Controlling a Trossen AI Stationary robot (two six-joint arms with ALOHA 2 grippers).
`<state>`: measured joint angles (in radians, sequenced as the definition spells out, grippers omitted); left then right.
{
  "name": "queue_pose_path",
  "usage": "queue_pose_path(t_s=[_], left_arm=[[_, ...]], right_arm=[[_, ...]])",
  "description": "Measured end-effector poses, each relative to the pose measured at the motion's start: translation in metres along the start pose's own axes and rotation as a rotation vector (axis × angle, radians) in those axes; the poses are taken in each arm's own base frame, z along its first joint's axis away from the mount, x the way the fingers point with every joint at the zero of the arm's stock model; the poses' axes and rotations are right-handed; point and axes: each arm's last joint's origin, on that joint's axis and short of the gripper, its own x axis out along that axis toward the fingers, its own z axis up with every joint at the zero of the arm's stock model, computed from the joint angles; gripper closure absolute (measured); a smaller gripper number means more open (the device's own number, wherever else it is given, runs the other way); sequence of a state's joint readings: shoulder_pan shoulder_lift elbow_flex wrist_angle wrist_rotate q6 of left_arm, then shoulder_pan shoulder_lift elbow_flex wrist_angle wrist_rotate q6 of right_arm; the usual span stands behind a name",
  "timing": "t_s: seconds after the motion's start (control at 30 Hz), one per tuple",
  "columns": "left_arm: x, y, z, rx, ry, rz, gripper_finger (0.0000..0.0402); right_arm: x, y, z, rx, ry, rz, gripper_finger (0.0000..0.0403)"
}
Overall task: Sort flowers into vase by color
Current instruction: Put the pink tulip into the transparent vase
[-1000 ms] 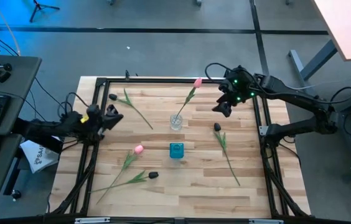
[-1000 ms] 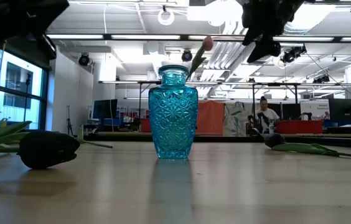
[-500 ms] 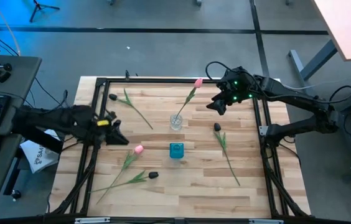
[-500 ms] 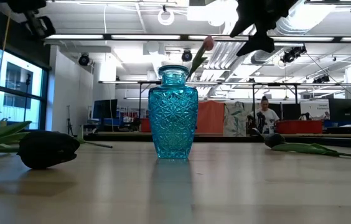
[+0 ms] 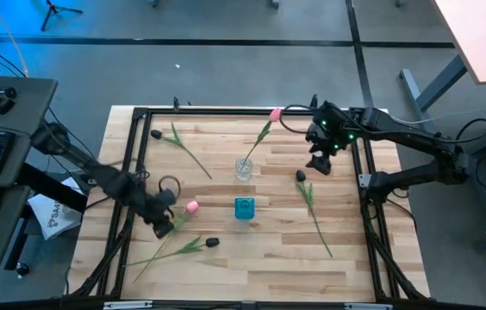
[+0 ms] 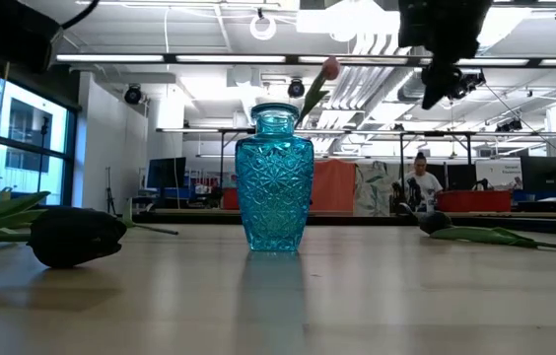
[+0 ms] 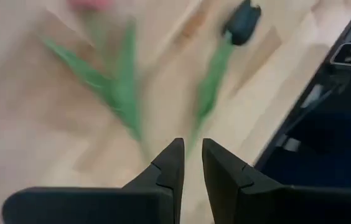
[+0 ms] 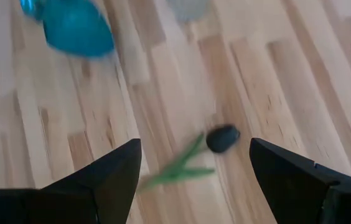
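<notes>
Next, I open wide and straddle the pink stem [image 5: 164, 242] below its leaves, because the pink tulip's stem crosses the dark one's near my left gripper's narrow gap [image 5: 150, 259].
Several tulips lie flat on the table. A pink one [image 5: 192, 207] lies beside a dark one [image 5: 212, 243], another dark one [image 5: 155, 134] is at the far left, and a third dark one [image 5: 301, 176] is on the right. One more pink tulip [image 5: 274, 114] stands by its stem in the clear vase [image 5: 243, 168]. The blue vase [image 5: 244, 207] stands mid-table. My left gripper [image 5: 162, 226] hovers just left of the lying pink tulip, with a narrow gap between its fingers [image 7: 191, 146]. My right gripper [image 5: 320, 162] hangs wide open [image 8: 194, 149] above the right dark bud [image 8: 222, 138].
A black frame rail [image 5: 131, 172] runs along the table's edges. In the low view the blue vase [image 6: 274, 177] stands in the middle, a dark bud [image 6: 76, 237] lies at the left, and a person [image 6: 418, 182] sits far behind. The near right boards [image 5: 269, 258] are bare.
My left arm has swung from the table's left edge out over the boards, toward the near edge and the lying pink tulip. My right gripper has moved a little toward the right and near edge and turned over the right dark tulip. No flower has moved.
</notes>
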<state>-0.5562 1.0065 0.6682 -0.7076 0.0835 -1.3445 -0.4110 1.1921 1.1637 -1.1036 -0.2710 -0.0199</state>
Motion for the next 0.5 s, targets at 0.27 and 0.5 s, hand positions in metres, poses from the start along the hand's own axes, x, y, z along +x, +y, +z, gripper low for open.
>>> queue_pose_path(t_s=[0.27, 0.5], left_arm=[[0.038, -0.034, -0.025, -0.139, 0.129, 0.127, 0.0355], [0.064, -0.036, -0.026, -0.064, 0.135, 0.299, 0.0355]], right_arm=[[-0.001, 0.001, -0.004, -0.082, 0.029, 0.031, 0.0107], [-0.001, 0.005, -0.004, -0.006, 0.034, 0.137, 0.0107]])
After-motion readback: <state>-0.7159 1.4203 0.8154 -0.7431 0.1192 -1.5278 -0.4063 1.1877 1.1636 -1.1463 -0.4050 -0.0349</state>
